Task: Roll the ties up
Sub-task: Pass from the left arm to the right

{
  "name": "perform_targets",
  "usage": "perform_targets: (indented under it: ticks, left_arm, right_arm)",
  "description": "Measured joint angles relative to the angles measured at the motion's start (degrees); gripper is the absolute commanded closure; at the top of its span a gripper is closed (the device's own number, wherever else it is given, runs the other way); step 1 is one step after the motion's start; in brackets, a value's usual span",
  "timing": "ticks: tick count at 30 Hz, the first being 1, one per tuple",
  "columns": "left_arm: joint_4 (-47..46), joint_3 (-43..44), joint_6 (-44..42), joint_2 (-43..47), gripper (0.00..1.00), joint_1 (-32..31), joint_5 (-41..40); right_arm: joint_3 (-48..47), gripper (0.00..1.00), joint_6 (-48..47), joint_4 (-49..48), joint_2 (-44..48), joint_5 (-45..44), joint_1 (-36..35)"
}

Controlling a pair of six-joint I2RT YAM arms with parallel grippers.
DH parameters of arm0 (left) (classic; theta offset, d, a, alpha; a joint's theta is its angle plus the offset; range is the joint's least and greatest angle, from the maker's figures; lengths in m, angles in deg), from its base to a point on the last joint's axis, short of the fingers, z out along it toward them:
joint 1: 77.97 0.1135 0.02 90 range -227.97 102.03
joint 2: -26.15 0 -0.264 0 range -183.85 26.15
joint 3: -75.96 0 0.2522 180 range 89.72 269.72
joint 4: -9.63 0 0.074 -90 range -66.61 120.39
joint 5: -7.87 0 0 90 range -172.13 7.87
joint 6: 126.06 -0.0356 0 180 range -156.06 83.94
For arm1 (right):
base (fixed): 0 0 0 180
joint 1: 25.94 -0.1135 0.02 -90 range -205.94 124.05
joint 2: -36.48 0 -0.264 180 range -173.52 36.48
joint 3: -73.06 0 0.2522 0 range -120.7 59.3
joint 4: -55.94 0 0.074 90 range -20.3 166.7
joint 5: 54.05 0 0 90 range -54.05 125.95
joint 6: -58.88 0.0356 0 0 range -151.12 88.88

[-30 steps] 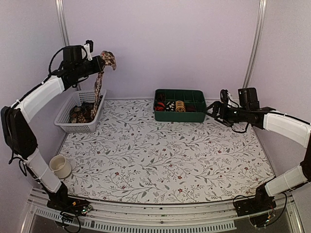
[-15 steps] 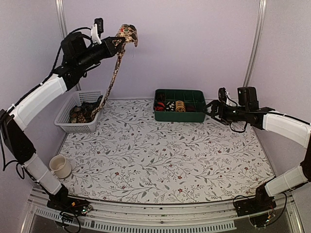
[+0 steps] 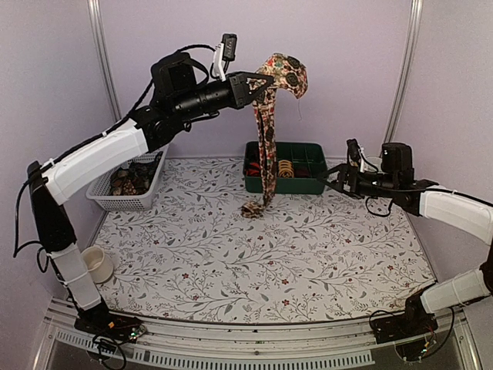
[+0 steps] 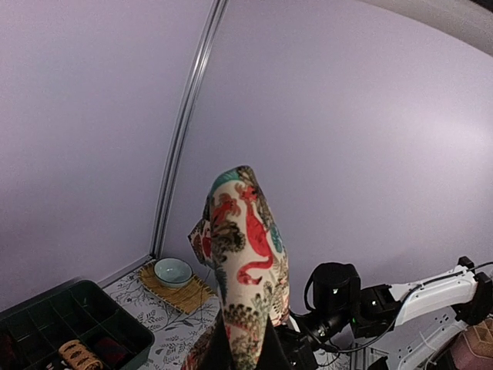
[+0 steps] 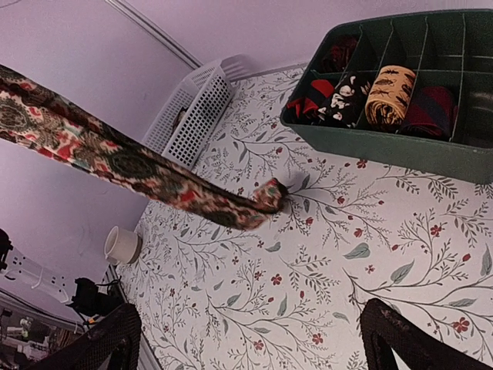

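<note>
I expect the tie's hanging length to trail in a curve when I pull its flopped top out flat, because its lower end crumples limply on the cloth.
A cream tie with a red and dark brown print hangs from my left gripper, which is shut on it high above the table. Its top flops over past the fingers, and its lower end dangles curled above the cloth in front of the green tray. In the right wrist view the same tie slants down to the table. My right gripper hovers at the tray's right side, open and holding nothing. More ties lie in the white basket.
The green compartment tray at the back holds rolled ties. The white mesh basket stands at the back left. A white cup sits near the left front. A small bowl rests on a woven mat.
My left arm has swung up and to the right, drawing the tie out of the basket to the middle of the table. The right arm has barely moved.
</note>
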Motion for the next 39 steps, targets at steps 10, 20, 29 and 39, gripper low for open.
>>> perform_targets:
  ticks: [10, 20, 29, 39]
  left_arm:
    - [-3.13, -16.20, -0.94, 3.37, 1.00, -3.23, 0.33]
    - [2.86, -16.85, -4.11, 6.32, 1.00, -3.39, 3.13]
    - [7.76, -21.66, -3.32, 8.52, 1.00, -3.54, 4.11]
    - [8.94, -26.53, 2.10, 8.52, 1.00, -3.56, 0.98]
  right_arm:
    - [3.65, 0.00, -1.42, -9.86, 12.41, 4.48, -1.16]
    - [3.67, 0.06, -10.10, -12.46, 13.86, 2.82, -5.22]
    - [7.41, 0.02, -29.00, -15.87, 13.25, -8.68, -17.00]
    - [9.94, 0.00, -60.63, -31.63, 0.17, -41.27, -34.77]
